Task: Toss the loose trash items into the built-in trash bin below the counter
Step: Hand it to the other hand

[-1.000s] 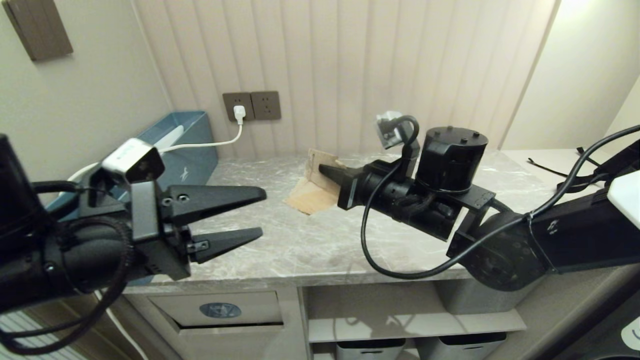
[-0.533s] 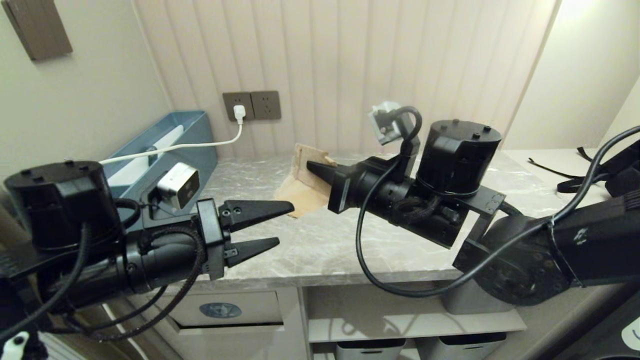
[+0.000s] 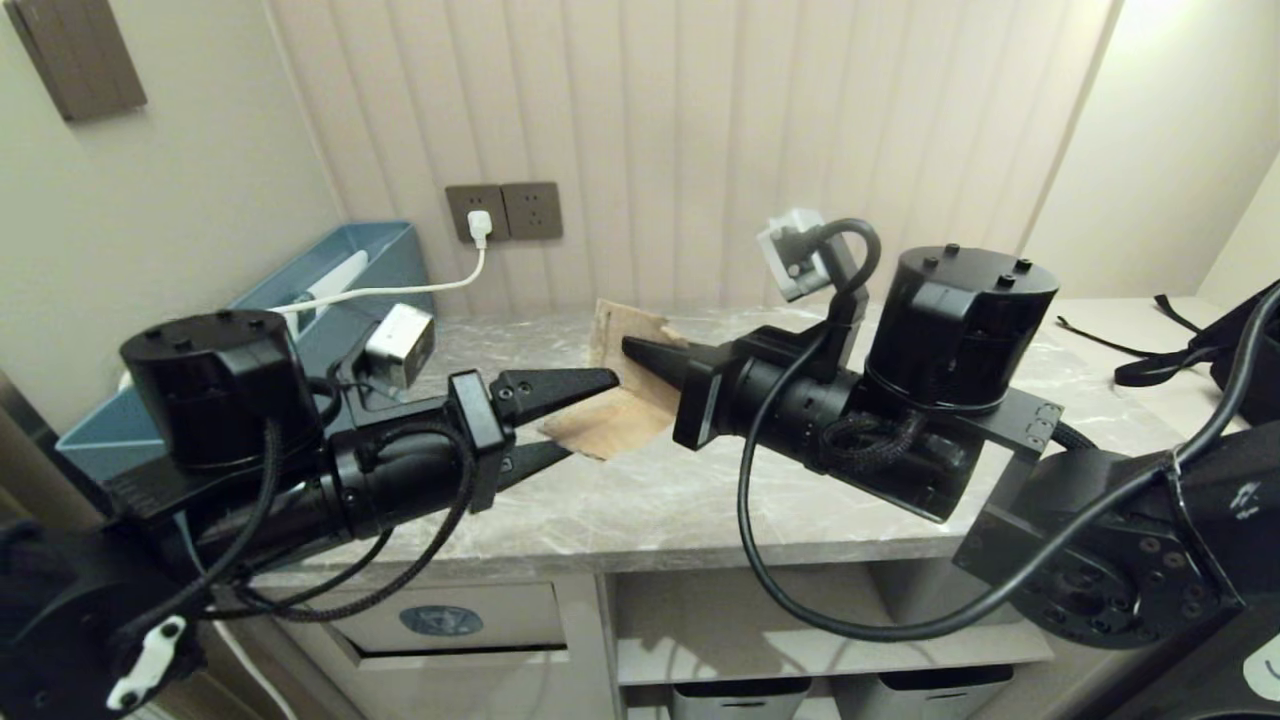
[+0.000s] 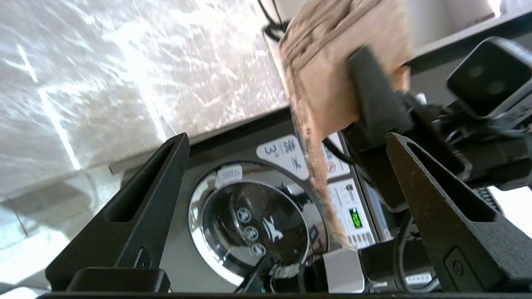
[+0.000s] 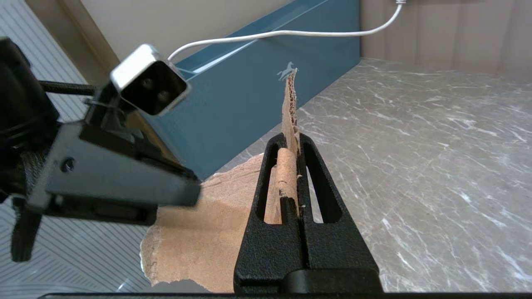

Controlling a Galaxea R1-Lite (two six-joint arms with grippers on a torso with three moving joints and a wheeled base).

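Observation:
The trash bin is under my left arm, but my right gripper is holding the cardboard scrap's upper edge (image 3: pixel 626 324), so next my left gripper grabs the scrap's hanging flap (image 3: pixel 607 425).
A torn brown cardboard scrap (image 3: pixel 612 428) hangs just above the grey marble counter (image 3: pixel 700 500), pinched by my right gripper (image 3: pixel 634 350), which is shut on its upper edge (image 5: pixel 291 139). My left gripper (image 3: pixel 590 415) reaches in from the left, open, with one finger on each side of the scrap's hanging flap (image 4: pixel 332 83) and not touching it. In the left wrist view the left gripper (image 4: pixel 286 139) stands wide, and the scrap shows edge-on between its fingers. The trash bin's flap (image 3: pixel 500 612) with its blue oval sticker sits below the counter, under my left arm.
A long teal box (image 3: pixel 370 270) with a white cable stands at the back left against the wall. Wall sockets (image 3: pixel 503 212) sit behind the counter. Grey storage bins (image 3: pixel 740 700) stand on the open shelf below. A black strap (image 3: pixel 1150 350) lies at the far right.
My left arm has swung down and forward to the right, bringing its open fingers around the scrap's lower flap. The right gripper, still shut on the scrap, has shifted only slightly.

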